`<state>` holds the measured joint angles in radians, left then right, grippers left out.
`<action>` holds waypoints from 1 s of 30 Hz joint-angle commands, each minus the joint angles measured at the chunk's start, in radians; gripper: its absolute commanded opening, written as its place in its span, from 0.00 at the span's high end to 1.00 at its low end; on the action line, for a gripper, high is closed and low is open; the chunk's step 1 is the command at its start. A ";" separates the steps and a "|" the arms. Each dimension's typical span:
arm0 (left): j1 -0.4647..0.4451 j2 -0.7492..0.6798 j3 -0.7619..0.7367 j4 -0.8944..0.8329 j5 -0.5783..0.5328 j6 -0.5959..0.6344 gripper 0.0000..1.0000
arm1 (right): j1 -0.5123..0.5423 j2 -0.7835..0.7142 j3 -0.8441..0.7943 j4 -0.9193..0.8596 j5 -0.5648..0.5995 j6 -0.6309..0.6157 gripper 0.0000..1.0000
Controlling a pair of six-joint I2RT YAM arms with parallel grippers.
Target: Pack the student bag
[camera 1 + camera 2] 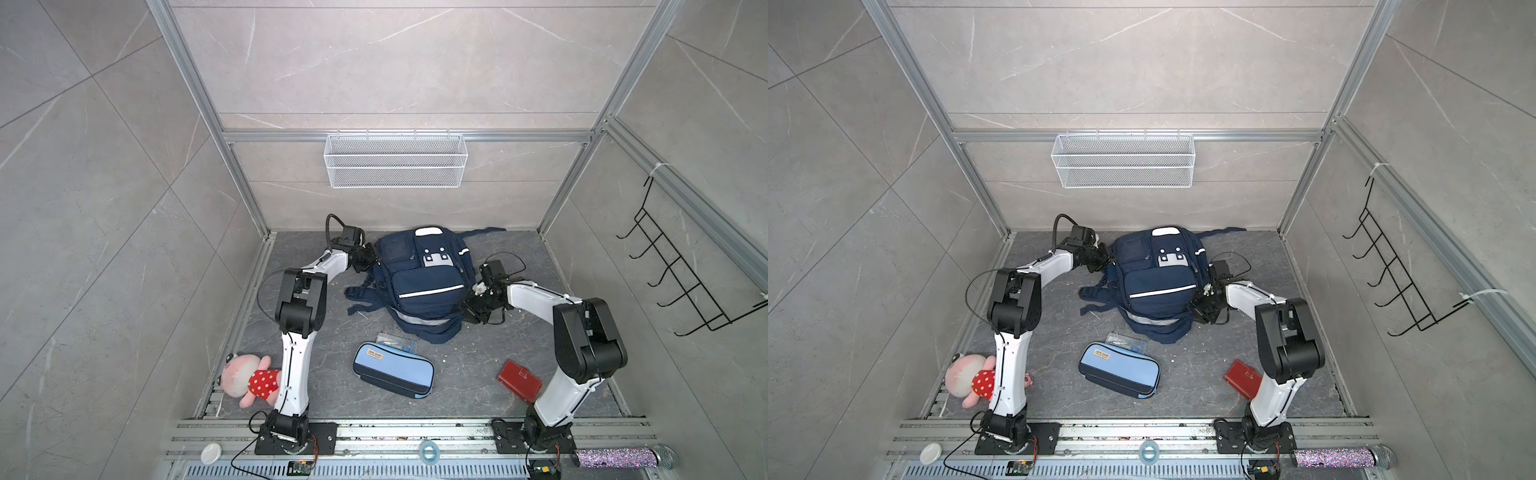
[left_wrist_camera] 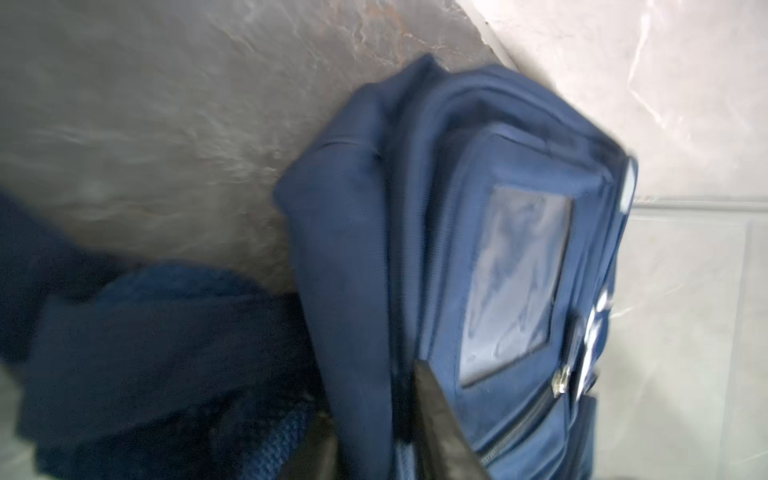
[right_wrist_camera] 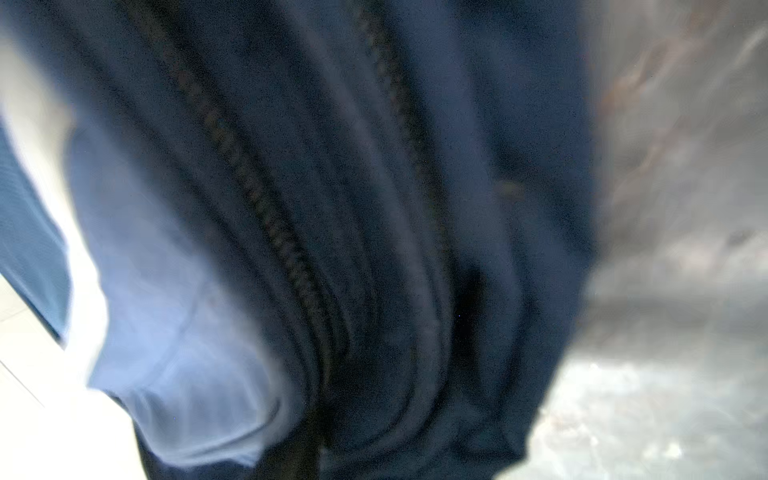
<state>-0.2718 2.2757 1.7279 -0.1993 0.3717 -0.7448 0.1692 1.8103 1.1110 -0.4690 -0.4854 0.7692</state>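
Note:
My grippers should turn the student bag until its straps face the pencil case (image 1: 393,369), because the student bag's straps (image 1: 364,296) point toward the side wall.
The student bag (image 1: 419,286) (image 1: 1154,282), a navy backpack with white stripes, lies on the dark floor near the back wall, straps spread to its left. My left gripper (image 1: 371,262) (image 1: 1104,259) is at the bag's upper left side. In the left wrist view its dark fingers (image 2: 440,415) are shut on a fold of the bag's (image 2: 478,249) fabric beside a clear window pocket. My right gripper (image 1: 468,307) (image 1: 1199,307) presses into the bag's lower right side. The right wrist view is blurred, with the bag's (image 3: 374,208) zip folds gathered into the jaws.
In front of the bag lie a light-blue pencil case (image 1: 392,370), a clear plastic box (image 1: 397,341) and a red wallet (image 1: 519,380). A pink plush doll (image 1: 249,380) lies by the left arm. A white wire basket (image 1: 395,160) hangs on the back wall, a black hook rack (image 1: 681,270) on the right wall.

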 commanded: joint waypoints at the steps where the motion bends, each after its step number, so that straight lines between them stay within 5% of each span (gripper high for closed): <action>1: -0.014 -0.083 -0.074 -0.028 0.038 -0.001 0.84 | -0.042 0.085 0.130 0.027 0.065 -0.061 0.75; 8: -0.018 -0.240 -0.272 -0.024 0.004 0.003 0.83 | -0.100 0.310 0.487 -0.104 0.119 -0.195 0.82; 13: -0.025 -0.316 -0.360 -0.047 -0.019 -0.022 0.69 | -0.102 0.423 0.676 -0.103 0.116 -0.224 0.78; 18: -0.067 -0.375 -0.353 -0.161 -0.072 -0.024 0.44 | -0.090 0.445 0.841 -0.119 0.151 -0.315 0.36; 21: -0.096 -0.416 -0.345 -0.237 -0.106 -0.033 0.36 | -0.088 0.423 0.927 -0.186 0.169 -0.366 0.23; 26: -0.122 -0.505 -0.352 -0.355 -0.168 -0.062 0.33 | -0.080 0.243 0.743 -0.139 0.151 -0.361 0.14; 30: -0.114 -0.532 -0.308 -0.442 -0.147 -0.024 0.21 | -0.080 0.067 0.459 -0.053 0.089 -0.293 0.12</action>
<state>-0.4030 1.7859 1.3678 -0.5320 0.2348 -0.7914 0.0883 1.9804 1.7226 -0.5552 -0.3557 0.4374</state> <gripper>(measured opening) 0.785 0.875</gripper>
